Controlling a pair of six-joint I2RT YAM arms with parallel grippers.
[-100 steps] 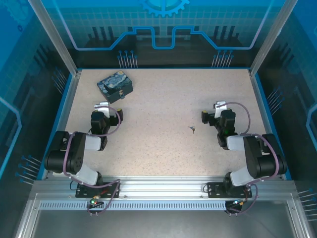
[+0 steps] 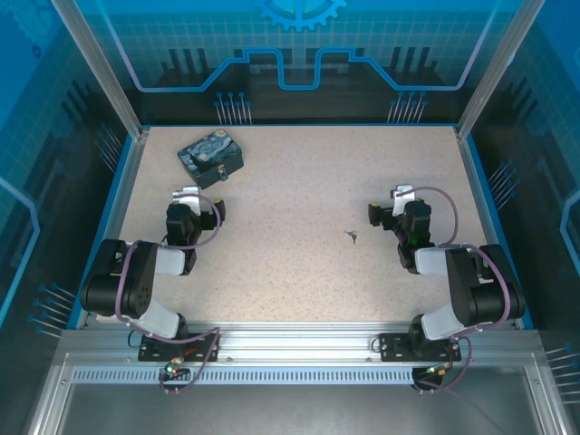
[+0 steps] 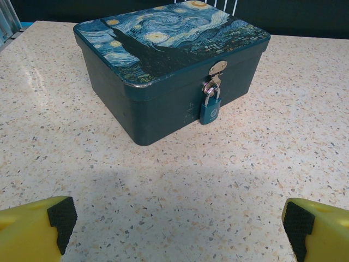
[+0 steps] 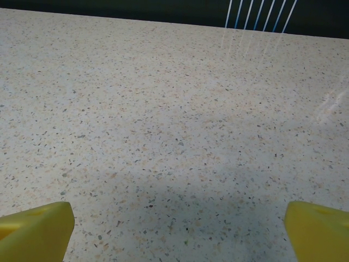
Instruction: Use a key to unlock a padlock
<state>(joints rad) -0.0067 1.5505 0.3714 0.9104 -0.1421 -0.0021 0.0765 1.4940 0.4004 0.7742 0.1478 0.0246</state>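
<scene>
I should first push the box [image 2: 210,158] to the middle [image 2: 302,207] with my left gripper, because it sits crooked in the far corner, away from the key and my right gripper.
A small bluish-grey padlock [image 3: 210,109] hangs shut from the hasp on the front of a painting-print box [image 3: 163,54]; from above it is a dark speck [image 2: 220,170] on the box [image 2: 210,157] at the far left. The key [image 2: 351,236] lies flat on the table right of centre. My left gripper [image 2: 198,207] rests low, a short way in front of the box, open, its yellow fingers [image 3: 32,232] wide apart over bare table. To the right of the key, my right gripper [image 2: 388,211] is open too, its fingers [image 4: 35,232] spread with nothing between them.
The speckled tabletop [image 2: 299,272] has a blue raised rim, with dark enclosure walls printed with blue designs and metal posts [image 2: 100,72] around it. Both arms are folded back near their bases at the front edge.
</scene>
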